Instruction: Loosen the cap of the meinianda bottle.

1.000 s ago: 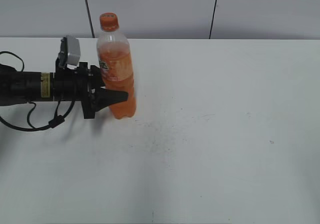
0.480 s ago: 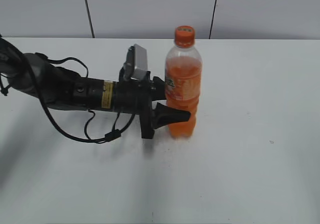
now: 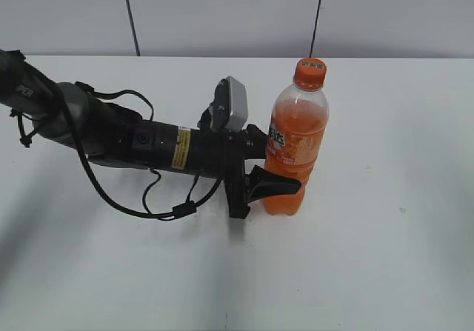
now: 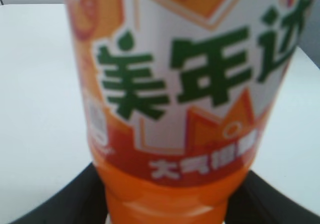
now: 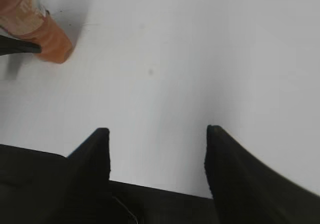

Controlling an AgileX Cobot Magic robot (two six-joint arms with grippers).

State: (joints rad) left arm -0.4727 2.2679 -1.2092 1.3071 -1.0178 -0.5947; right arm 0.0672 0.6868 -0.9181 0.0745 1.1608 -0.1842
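Black fingers (image 3: 275, 184) grip the bottle's lower body, so the orange cap (image 3: 309, 73) will twist clear off, leaving the bottle standing, when I turn the cap.
The meinianda bottle (image 3: 295, 144) stands upright on the white table, full of orange drink, with its orange cap (image 3: 310, 72) on top. My left gripper (image 3: 275, 181) is shut on the bottle's lower body, its black fingers on both sides. In the left wrist view the bottle's label (image 4: 185, 78) fills the frame, with the fingers (image 4: 172, 204) at the bottom corners. My right gripper (image 5: 157, 149) is open and empty above the table. It does not show in the exterior view. The right wrist view shows the bottle's base (image 5: 35, 26) at its top left.
The white table (image 3: 385, 257) spreads around the bottle. A grey wall with dark seams (image 3: 222, 12) runs behind the table's far edge. The left arm and its cables (image 3: 111, 142) lie across the left half of the table.
My left gripper has carried the bottle to the right and nearer across the table, from the far left to the middle. The bottle has stayed upright.
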